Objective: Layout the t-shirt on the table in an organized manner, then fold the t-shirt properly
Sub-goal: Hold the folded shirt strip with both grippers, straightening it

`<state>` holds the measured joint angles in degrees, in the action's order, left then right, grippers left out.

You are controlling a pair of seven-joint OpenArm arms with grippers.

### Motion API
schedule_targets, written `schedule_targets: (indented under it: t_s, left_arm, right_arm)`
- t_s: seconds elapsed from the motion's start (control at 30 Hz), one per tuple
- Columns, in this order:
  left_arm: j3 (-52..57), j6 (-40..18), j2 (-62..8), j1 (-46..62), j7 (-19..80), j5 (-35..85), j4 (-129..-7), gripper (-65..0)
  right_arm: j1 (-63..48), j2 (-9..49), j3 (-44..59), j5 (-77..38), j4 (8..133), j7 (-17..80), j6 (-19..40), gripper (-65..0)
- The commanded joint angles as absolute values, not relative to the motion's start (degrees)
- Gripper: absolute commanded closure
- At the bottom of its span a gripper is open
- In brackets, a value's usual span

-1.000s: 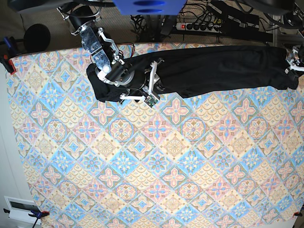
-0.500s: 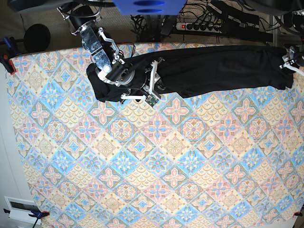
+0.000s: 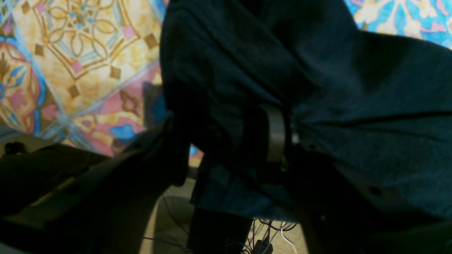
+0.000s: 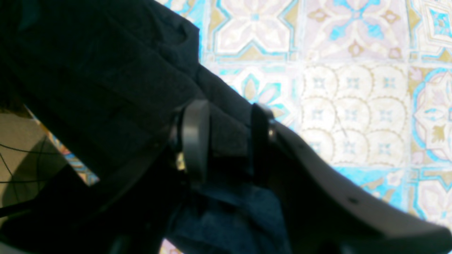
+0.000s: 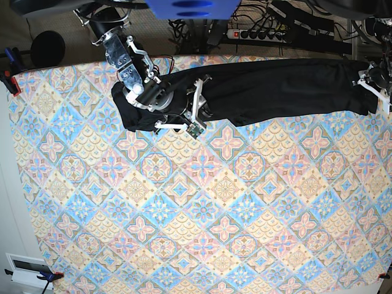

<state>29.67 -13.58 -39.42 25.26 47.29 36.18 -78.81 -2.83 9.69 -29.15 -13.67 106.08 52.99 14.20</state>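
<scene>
The t-shirt's bunched end [image 3: 245, 190] hangs past the table's edge at my left gripper, so my left gripper should bring the t-shirt's end back inward over the patterned table [image 5: 334, 131].
The black t-shirt [image 5: 275, 86] lies stretched in a long band along the far edge of the patterned table [image 5: 202, 202]. My right gripper [image 5: 191, 105] sits on the shirt's left part, near its lower hem. In the right wrist view its jaws [image 4: 227, 141] are shut on a fold of the t-shirt [image 4: 88, 70]. My left gripper [image 5: 369, 81] is at the shirt's right end by the table's far right corner. In the left wrist view bunched t-shirt [image 3: 353, 88] fills the wide gap between its fingers [image 3: 275, 134], and some fabric hangs down past the table's edge.
Behind the table run a power strip [image 5: 257, 33] and cables on the floor. A round black object [image 5: 48, 48] and a red clamp [image 5: 9, 79] sit at the back left corner. A white box [image 5: 24, 269] lies off the front left corner.
My left gripper has shifted a little to the left and the shirt's right end has come in with it. The right arm has not moved.
</scene>
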Motion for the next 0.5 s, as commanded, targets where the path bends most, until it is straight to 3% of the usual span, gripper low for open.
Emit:
schedule_targets:
  t_s: [0.0,0.13,0.47]
  left_arm:
    - [30.6,-14.7,-41.3,25.5,46.8,36.2,-79.5,-28.4]
    - [33.4,-19.1,-42.4,26.1,47.1,36.2,-79.5,-28.4]
    - [37.8,-20.0,-42.7,27.0,46.6,35.5,-75.8,-28.5]
  right_arm:
    - [-2.1,9.6,-29.0,-14.1,107.1,51.9,14.3,-19.9]
    - [-2.1,9.6,-29.0,-14.1,106.9,51.9,14.3,-19.9]
    - [-2.1,9.6,-29.0,-14.1,106.7,51.9,14.3,-19.9]
